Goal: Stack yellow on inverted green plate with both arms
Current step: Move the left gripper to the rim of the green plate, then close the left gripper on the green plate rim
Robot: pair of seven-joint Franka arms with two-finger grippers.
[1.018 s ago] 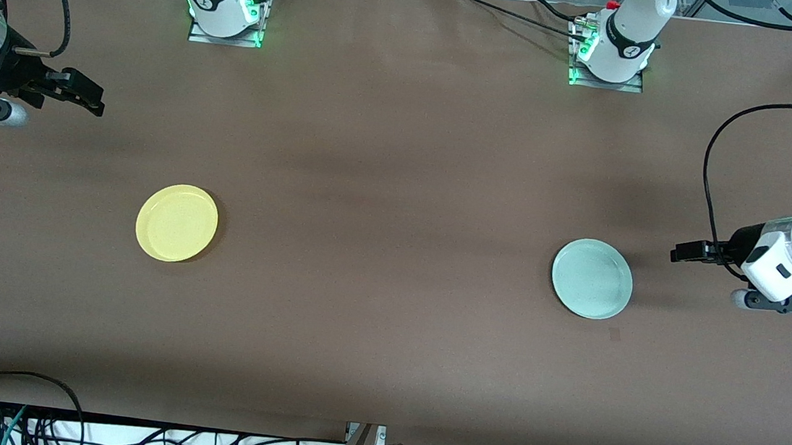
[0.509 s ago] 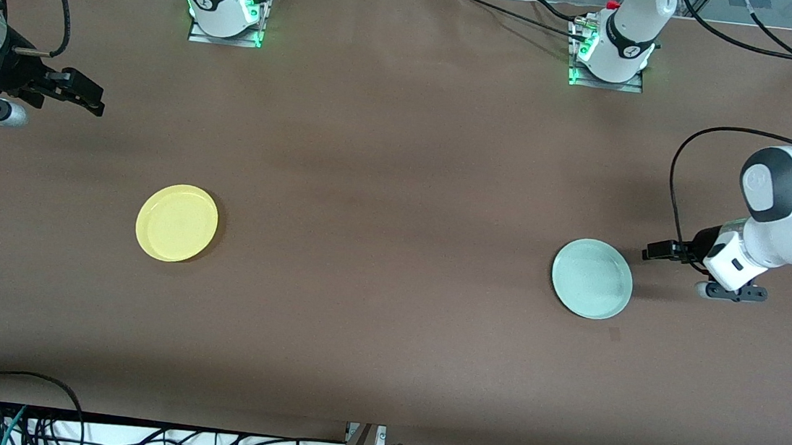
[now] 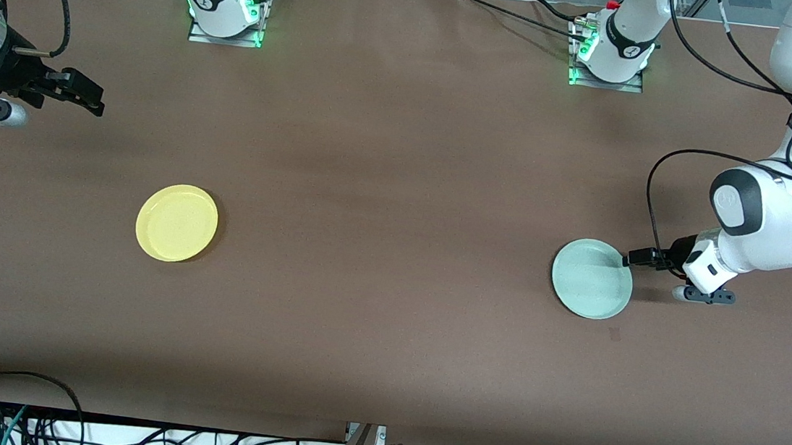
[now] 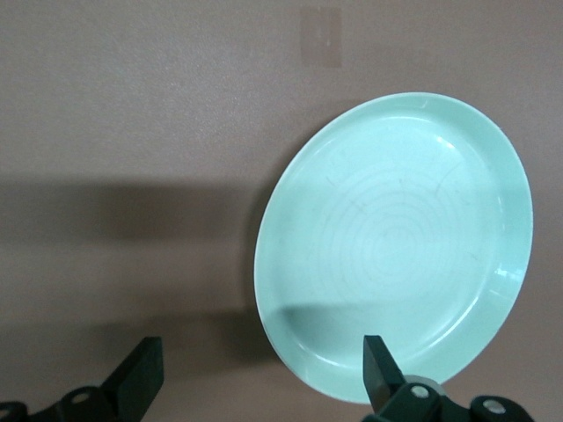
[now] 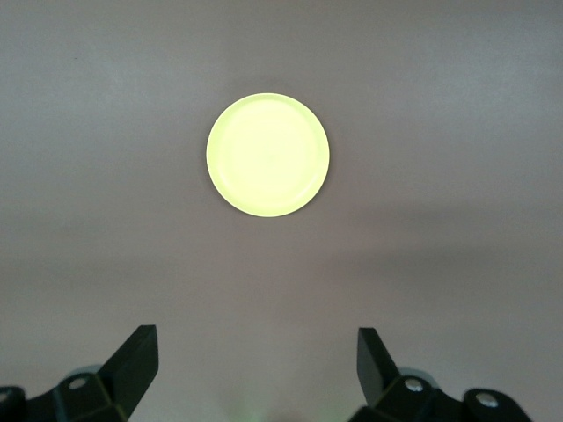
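My gripper will make the green plate (image 3: 592, 279) tip over flat, bottom up, when I turn it past upright, because the plate is wide and shallow with a round rim (image 3: 555, 280).
The pale-yellow plate (image 3: 176, 222) lies rim up on the brown table toward the right arm's end; it also shows in the right wrist view (image 5: 268, 155). The mint-green plate (image 3: 592, 278) lies rim up toward the left arm's end and fills the left wrist view (image 4: 396, 246). My left gripper (image 3: 634, 259) is open and low at the green plate's rim, on the side toward the left arm's end. In its wrist view (image 4: 261, 362) one finger is over the rim and the other over bare table. My right gripper (image 3: 92, 97) is open and empty, waiting over the table's end, well apart from the yellow plate; its wrist view (image 5: 255, 352) shows bare table between the fingers.
Both arm bases (image 3: 227, 13) (image 3: 609, 58) stand along the table's edge farthest from the front camera. Cables (image 3: 21, 419) hang below the nearest edge. A small darker patch (image 3: 614, 334) marks the cloth just nearer the camera than the green plate.
My left gripper has moved from the table's end toward the green plate and now reaches its rim, with its arm swung in over the table. The right arm and both plates have not moved.
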